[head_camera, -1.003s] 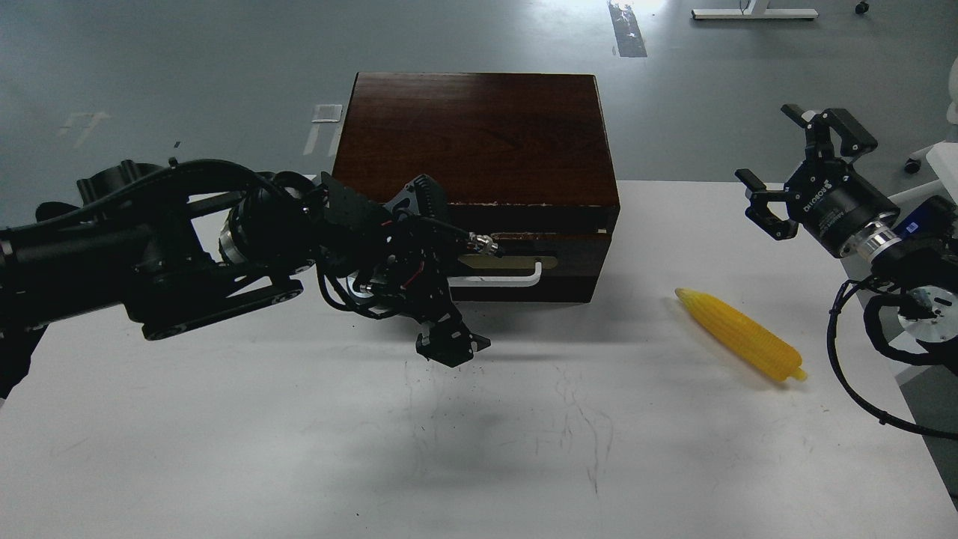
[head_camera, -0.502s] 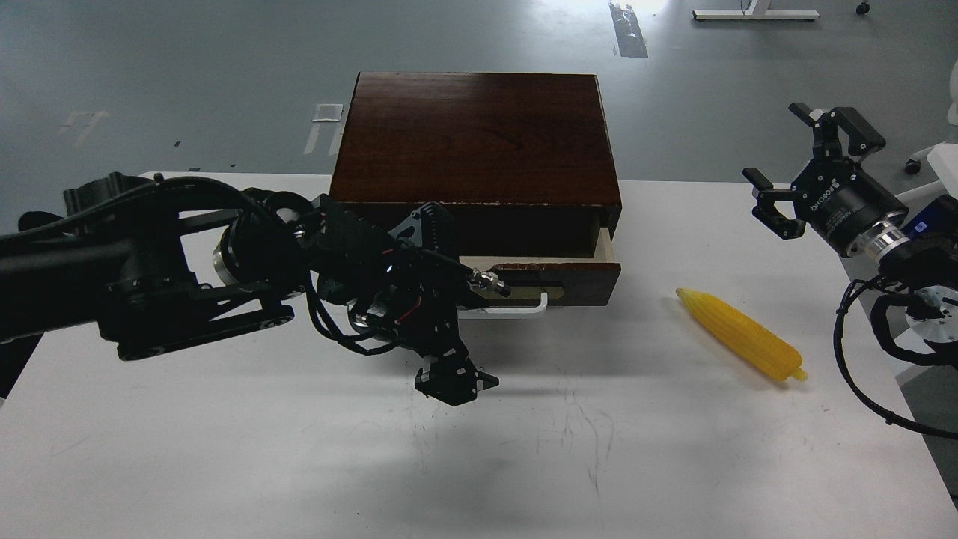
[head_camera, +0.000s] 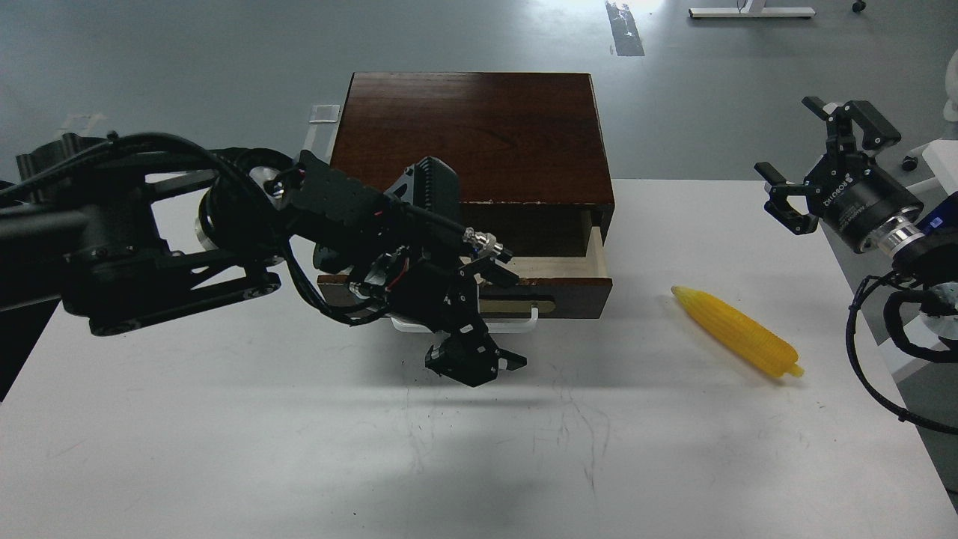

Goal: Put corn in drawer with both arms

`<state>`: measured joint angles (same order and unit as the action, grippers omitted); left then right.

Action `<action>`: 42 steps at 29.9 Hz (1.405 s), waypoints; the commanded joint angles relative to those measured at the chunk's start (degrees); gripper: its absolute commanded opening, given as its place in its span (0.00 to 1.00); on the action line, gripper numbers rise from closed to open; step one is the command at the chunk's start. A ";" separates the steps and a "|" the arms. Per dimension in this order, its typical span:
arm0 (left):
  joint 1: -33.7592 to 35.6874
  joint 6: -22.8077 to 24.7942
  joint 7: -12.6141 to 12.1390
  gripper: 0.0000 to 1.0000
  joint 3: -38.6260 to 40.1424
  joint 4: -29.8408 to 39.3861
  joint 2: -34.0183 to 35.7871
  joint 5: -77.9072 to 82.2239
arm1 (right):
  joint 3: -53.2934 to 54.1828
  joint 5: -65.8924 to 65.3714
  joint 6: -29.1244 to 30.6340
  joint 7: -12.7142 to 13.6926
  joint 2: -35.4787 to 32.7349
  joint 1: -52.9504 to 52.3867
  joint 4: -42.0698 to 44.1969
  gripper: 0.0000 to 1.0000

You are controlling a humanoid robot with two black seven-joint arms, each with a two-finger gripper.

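The drawer's dark front [head_camera: 577, 298] is a lot longer than the yellow corn [head_camera: 737, 332]. The corn will fit crosswise when I lower it into the drawer.
The yellow corn [head_camera: 737, 332] lies on the white table to the right of the drawer, pointed end towards the box. The drawer [head_camera: 569, 288] of the dark brown box [head_camera: 471, 135] stands partly pulled out and shows pale wood inside. My left gripper [head_camera: 475, 364] is right at the drawer's white handle [head_camera: 528, 322] and covers its middle part; its dark fingers cannot be told apart. My right gripper [head_camera: 787, 136] is open and empty, held in the air above and to the right of the corn.
The white table [head_camera: 299, 449] has its right edge close beyond the corn. My left arm [head_camera: 150, 239] stretches across the left of the table in front of the box. Cables hang from my right arm [head_camera: 883, 359] at the table's right edge.
The drawer has slid out from shut to partly open as my left gripper drew back towards me at the handle. My right gripper has drifted slightly right and up. The corn has not moved.
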<state>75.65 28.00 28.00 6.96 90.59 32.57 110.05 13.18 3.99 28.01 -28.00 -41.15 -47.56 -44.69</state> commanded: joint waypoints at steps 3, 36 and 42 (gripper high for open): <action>-3.47 0.00 0.00 0.99 4.90 -1.81 4.25 -27.08 | -0.26 -13.96 -0.01 0.00 -2.88 -0.34 -0.39 1.00; -35.13 -0.50 0.00 0.99 21.69 -22.21 11.20 -98.27 | -26.80 -96.45 -3.57 0.00 0.53 -19.24 -5.41 1.00; -35.13 -0.41 0.00 0.99 22.21 -22.65 11.12 -98.27 | -29.53 -96.45 -4.46 0.00 2.30 -18.89 -4.17 0.99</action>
<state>40.52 27.59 28.00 28.68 68.01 43.78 11.77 -15.34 -92.45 23.98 -28.00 -39.43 -66.75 -49.21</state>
